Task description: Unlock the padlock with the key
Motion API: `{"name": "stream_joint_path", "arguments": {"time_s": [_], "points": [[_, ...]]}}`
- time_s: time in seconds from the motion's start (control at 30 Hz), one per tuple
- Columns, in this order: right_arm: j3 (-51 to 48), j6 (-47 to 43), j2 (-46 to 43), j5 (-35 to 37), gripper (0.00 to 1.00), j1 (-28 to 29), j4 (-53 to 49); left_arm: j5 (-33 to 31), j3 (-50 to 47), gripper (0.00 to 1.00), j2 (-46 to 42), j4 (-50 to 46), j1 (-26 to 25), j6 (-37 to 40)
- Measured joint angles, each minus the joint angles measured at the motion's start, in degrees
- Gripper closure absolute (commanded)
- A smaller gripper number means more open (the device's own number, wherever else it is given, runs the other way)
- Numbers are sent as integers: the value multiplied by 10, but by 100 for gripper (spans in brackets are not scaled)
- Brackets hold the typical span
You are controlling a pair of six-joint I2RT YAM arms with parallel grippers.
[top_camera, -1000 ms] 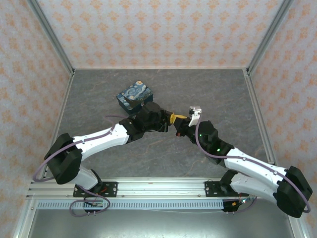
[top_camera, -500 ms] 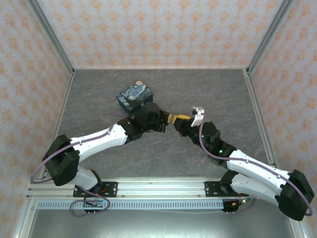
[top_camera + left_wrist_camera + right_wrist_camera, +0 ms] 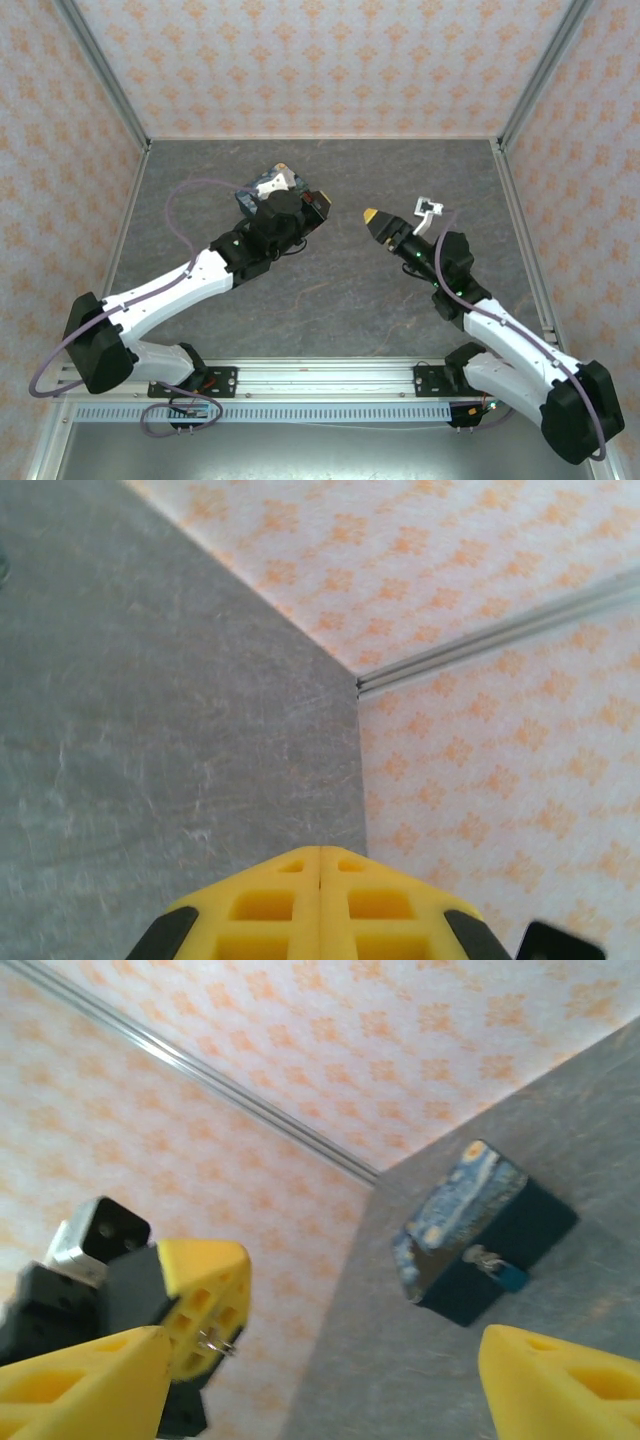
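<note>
My open right gripper is to keep going toward the key and close on that end, as the key's loose end sticks out of my left gripper's fingers.
The padlock (image 3: pixel 497 1265), teal with a grey shackle, hangs on the front of the blue swirl-print box (image 3: pixel 462 1210). In the right wrist view my left gripper (image 3: pixel 205 1310) is shut, and the tiny silvery key (image 3: pixel 219 1340) sticks out between its yellow fingers. From above, that left gripper (image 3: pixel 310 204) hovers beside the box (image 3: pixel 272 183), at its right edge. Its own camera shows the fingers (image 3: pixel 270 900) pressed together, with the key hidden. My right gripper (image 3: pixel 320 1355) is open with nothing in it, and sits to the right of the left one (image 3: pixel 376 220).
Patterned walls with metal corner posts (image 3: pixel 100 70) enclose the grey floor (image 3: pixel 340 300). The two arms reach in from the near rail (image 3: pixel 320 378), their wrists a short gap apart at mid-floor.
The two grippers were together at the centre. The right gripper has opened and drawn back to the right. The left gripper, still shut, has moved up-left to the box.
</note>
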Motion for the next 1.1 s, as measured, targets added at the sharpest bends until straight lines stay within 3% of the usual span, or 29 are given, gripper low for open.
{"name": "stream_joint_path", "arguments": {"time_s": [0.17, 0.37, 0.67, 0.87, 1.1], "points": [[2, 67, 36, -65, 12, -29, 99, 37, 47, 100, 23, 45, 0, 142], [14, 121, 76, -111, 12, -29, 214, 72, 62, 100, 26, 132, 0, 219], [15, 174, 98, -123, 17, -11, 352, 124, -30, 100, 1, 309, 0, 214], [32, 146, 97, -125, 20, 38, 349, 149, -47, 100, 1, 376, 0, 204], [37, 119, 97, -123, 26, 48, 345, 156, -61, 100, -3, 417, 0, 202]]}}
